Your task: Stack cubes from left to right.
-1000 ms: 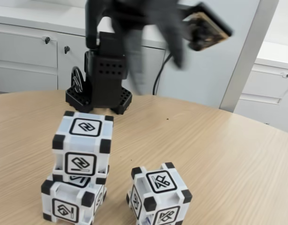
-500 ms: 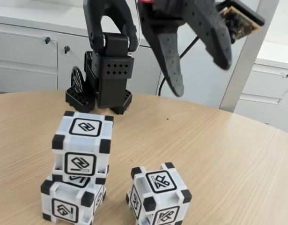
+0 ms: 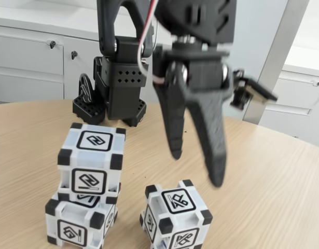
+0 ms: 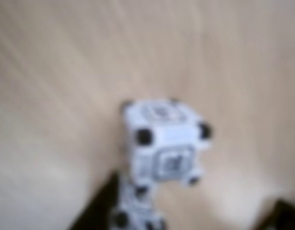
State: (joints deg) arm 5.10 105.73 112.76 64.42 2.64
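Observation:
My gripper will add the lone cube, and the offset stack (image 3: 86, 187) should stay up when it does. The upper cube's flat top (image 3: 95, 139) is level above the lower cube.
Three white cubes with black corners stand at the front of the wooden table (image 3: 263, 171) in the fixed view. One cube (image 3: 92, 158) is stacked, slightly offset, on another cube (image 3: 79, 225) at the left. The third cube (image 3: 176, 215) stands alone to their right. My black gripper (image 3: 196, 170) hangs open just above this lone cube, fingertips pointing down, nothing between them. The wrist view is blurred: a cube (image 4: 164, 139) shows at the middle with a second white and black shape (image 4: 135, 218) below it, and dark fingers (image 4: 97, 208) rise from the bottom edge.
The arm's black base (image 3: 110, 98) stands at the back of the table, behind the stack. White cabinets (image 3: 29, 62) and a grey wall are beyond the table's curved far edge. Bare wood lies to the right of the lone cube.
The gripper has swung down from high above the table to just over the lone right cube and stays open. The cubes have not moved.

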